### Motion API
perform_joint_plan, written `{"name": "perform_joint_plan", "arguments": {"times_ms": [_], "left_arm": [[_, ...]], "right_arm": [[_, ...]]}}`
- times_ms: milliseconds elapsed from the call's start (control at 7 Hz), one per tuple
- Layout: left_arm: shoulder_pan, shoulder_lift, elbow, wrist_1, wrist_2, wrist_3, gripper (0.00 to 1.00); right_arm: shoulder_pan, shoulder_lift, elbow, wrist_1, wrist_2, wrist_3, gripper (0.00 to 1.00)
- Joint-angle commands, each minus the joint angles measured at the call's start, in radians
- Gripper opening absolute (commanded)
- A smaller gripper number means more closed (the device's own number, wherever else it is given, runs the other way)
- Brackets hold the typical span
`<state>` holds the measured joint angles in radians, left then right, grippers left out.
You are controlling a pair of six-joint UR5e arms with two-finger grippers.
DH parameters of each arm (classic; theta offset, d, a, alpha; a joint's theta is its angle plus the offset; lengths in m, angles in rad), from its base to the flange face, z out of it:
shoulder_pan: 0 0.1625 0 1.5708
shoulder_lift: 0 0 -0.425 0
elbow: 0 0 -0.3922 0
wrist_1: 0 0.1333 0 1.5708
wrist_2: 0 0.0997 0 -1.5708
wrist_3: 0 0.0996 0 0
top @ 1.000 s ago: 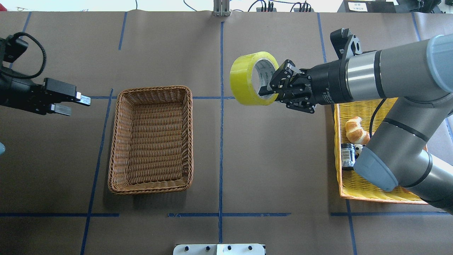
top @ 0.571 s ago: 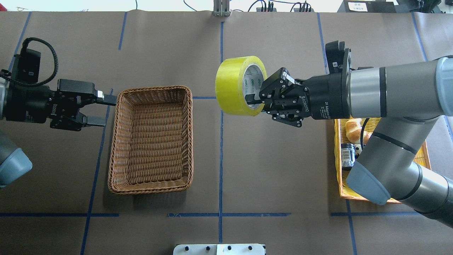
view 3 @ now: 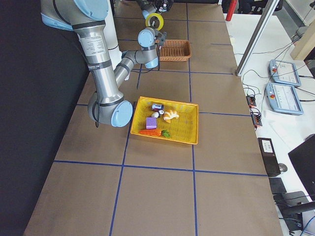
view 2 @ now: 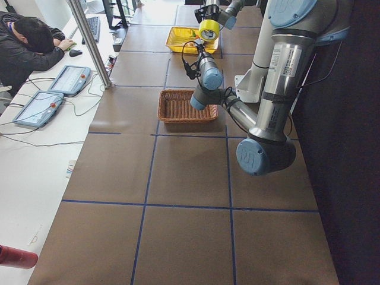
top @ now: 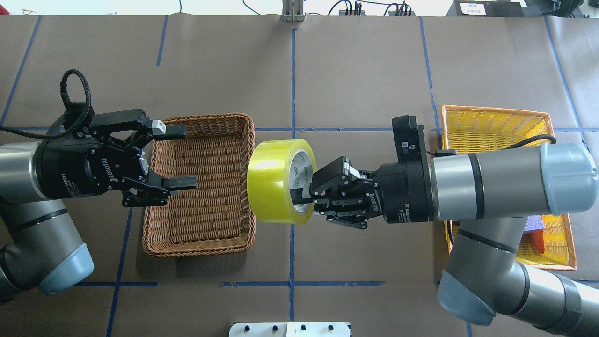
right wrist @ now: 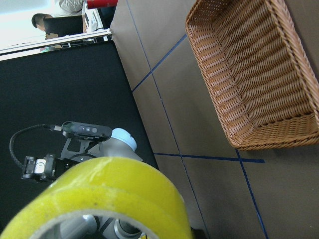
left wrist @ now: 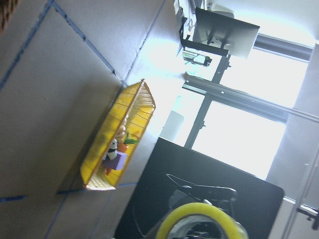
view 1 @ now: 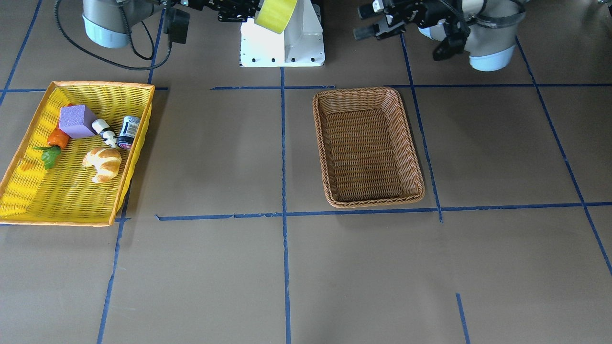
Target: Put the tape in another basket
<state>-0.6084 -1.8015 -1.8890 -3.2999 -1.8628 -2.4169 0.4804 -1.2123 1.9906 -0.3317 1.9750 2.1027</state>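
The yellow-green tape [view 1: 276, 14] will come to rest flat with its hole facing up when I lower it in, because the brown wicker basket's bottom [view 1: 371, 152] is flat and clear.
The yellow-green tape [top: 273, 180] hangs in the air, its roll on edge, overlapping the right rim of the brown wicker basket [top: 206, 213] in the overhead view. My right gripper [top: 303, 195] is shut on the tape's wall, one finger inside the grey core. My left gripper [top: 180, 157] is open and empty above the basket's left side, facing the tape. In the front view the tape [view 1: 275, 12] is high near the robot base, the left gripper [view 1: 366, 21] is opposite it, and the basket [view 1: 366, 91] holds nothing. The tape fills the lower left of the right wrist view [right wrist: 99, 194].
The yellow, orange-rimmed tray [top: 496, 124] sits at the table's right end under my right arm. It holds a croissant [view 1: 103, 162], a purple block [view 1: 76, 122], a small can [view 1: 128, 133] and a carrot [view 1: 57, 138]. An operator [view 2: 29, 41] sits at the side desk.
My right arm carried the tape left and nearer the robot, up to the basket's right rim. My left gripper moved right over the basket's left side and stayed open.
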Motion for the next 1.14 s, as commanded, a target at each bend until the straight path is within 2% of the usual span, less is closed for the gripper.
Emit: {"name": "perform_joint_plan", "arguments": {"times_ms": [0,286,857,1000], "left_arm": [[0.056,-0.059,0.005,-0.044,0.07,-0.08,0.97],[0.102,-0.081,0.007,-0.046,0.108,-0.091,0.97],[0.145,-0.11,0.005,-0.043,0.109,-0.091,0.97],[0.148,-0.111,0.007,-0.041,0.109,-0.091,0.97]], "right_arm": [[-0.083,0.004,-0.006,0.039,-0.077,-0.003,0.0],[-0.132,0.013,-0.012,0.039,-0.142,-0.006,0.0],[-0.149,0.017,-0.032,0.039,-0.153,-0.009,0.0],[-0.17,0.03,-0.042,0.039,-0.188,-0.01,0.0]]}}
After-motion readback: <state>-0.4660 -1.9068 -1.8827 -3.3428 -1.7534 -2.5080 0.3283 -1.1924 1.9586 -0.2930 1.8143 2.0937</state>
